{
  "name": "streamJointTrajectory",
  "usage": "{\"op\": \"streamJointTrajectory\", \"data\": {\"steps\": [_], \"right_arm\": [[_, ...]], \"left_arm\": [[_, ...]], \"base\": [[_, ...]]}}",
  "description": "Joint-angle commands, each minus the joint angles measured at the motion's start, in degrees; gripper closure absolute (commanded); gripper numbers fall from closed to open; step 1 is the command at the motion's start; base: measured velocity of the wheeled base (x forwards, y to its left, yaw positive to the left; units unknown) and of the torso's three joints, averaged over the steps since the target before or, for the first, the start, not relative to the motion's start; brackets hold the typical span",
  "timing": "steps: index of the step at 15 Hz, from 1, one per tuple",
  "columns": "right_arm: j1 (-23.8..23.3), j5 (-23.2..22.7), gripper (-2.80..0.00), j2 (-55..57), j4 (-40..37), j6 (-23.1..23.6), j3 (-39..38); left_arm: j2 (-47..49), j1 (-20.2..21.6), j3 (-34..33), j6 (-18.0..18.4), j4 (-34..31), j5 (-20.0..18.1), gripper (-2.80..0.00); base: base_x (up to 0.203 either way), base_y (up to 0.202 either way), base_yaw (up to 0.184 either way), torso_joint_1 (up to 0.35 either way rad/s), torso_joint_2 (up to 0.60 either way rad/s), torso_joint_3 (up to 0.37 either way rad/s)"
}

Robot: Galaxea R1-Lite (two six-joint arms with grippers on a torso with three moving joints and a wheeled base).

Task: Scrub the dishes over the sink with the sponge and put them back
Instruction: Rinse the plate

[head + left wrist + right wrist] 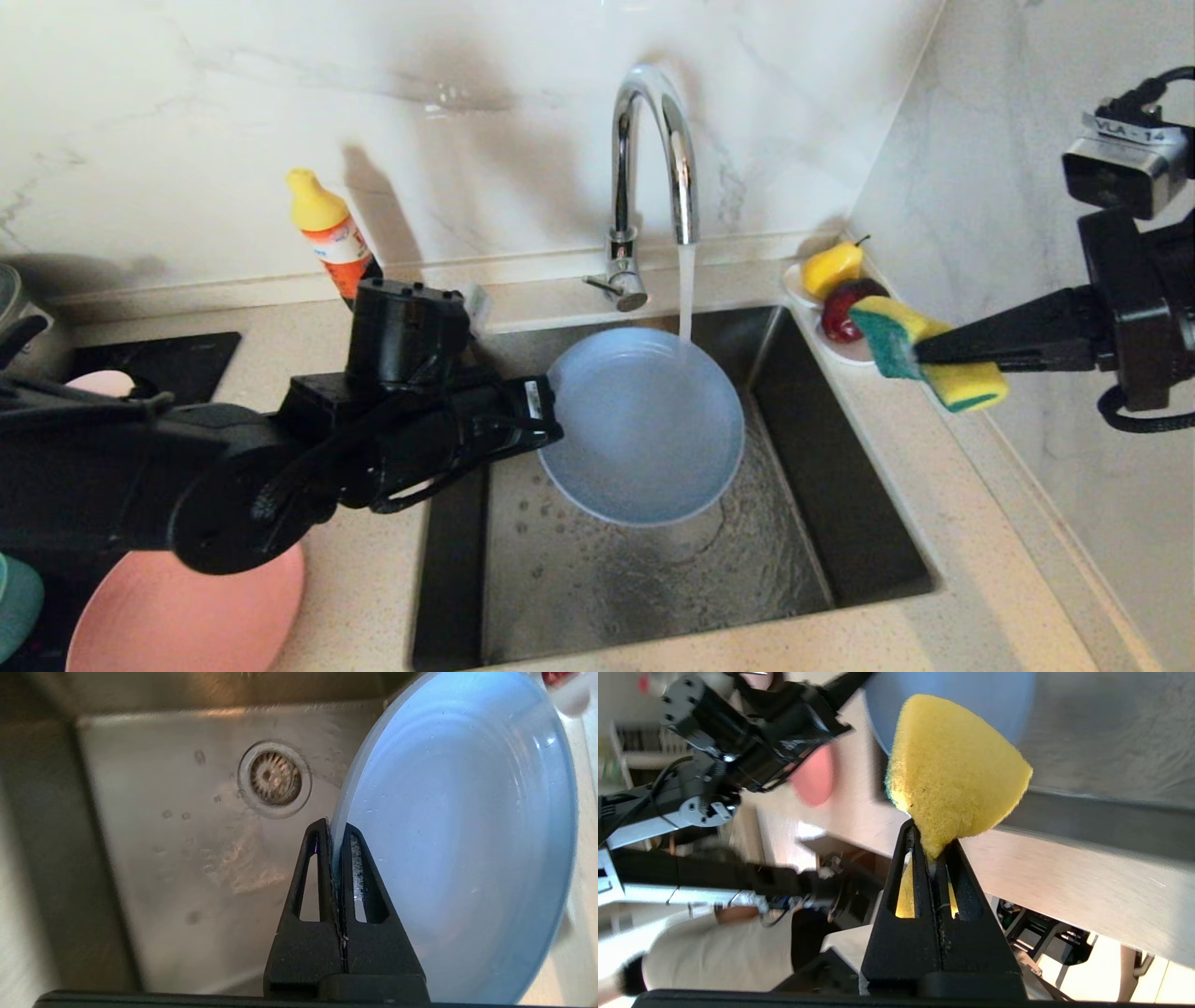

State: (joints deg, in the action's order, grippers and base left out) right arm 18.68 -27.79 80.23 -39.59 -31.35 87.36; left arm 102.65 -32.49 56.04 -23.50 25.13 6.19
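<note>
The tilted grey-blue plate has the faucet's water [684, 338] running onto it, so my left gripper needs to pull the plate clear and keep it tilted over the sink's [524, 504] edge before putting it back.
My left gripper [551, 411] is shut on the near-left rim of the grey-blue plate [644, 429], holding it tilted over the steel sink [579, 579]. Water from the faucet [653, 159] runs onto the plate's far edge. In the left wrist view the fingertips [332, 826] pinch the plate [462, 835] beside the drain [274, 778]. My right gripper [920, 353] is shut on the yellow-green sponge [966, 383], held in the air over the right counter, apart from the plate. The sponge [957, 765] bulges past the right gripper [930, 837]. A salmon-pink plate [187, 616], pale pink bowl [98, 383] and teal bowl [14, 607] sit at the left.
A white fruit dish [845, 353] with a yellow pear [833, 266] and a red fruit sits at the sink's back right corner, just behind the sponge. An orange bottle [331, 233] stands behind my left arm. A black cooktop [149, 364] lies at the left. Marble walls close the back and right.
</note>
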Motion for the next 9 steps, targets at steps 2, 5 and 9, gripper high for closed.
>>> {"op": "streamJointTrajectory", "data": {"steps": [2, 5, 9], "right_arm": [[-7.45, -3.89, 0.00, -4.53, 1.97, 0.47, -7.22], [-9.17, -5.48, 0.00, -5.51, 5.52, 0.58, -12.35], [-10.06, -5.61, 0.00, -5.70, 7.86, 0.59, -15.47]], "left_arm": [[9.26, -0.03, 7.67, -0.22, 0.00, 0.21, 0.00], [13.23, -0.09, 13.28, -0.30, -0.22, 0.22, 0.00], [16.34, -1.79, 16.43, -0.31, -0.25, 0.08, 0.00]], "base": [[0.000, 0.000, 0.000, 0.000, 0.00, 0.000], [0.000, 0.000, 0.000, 0.000, 0.00, 0.000], [0.000, 0.000, 0.000, 0.000, 0.00, 0.000]]}}
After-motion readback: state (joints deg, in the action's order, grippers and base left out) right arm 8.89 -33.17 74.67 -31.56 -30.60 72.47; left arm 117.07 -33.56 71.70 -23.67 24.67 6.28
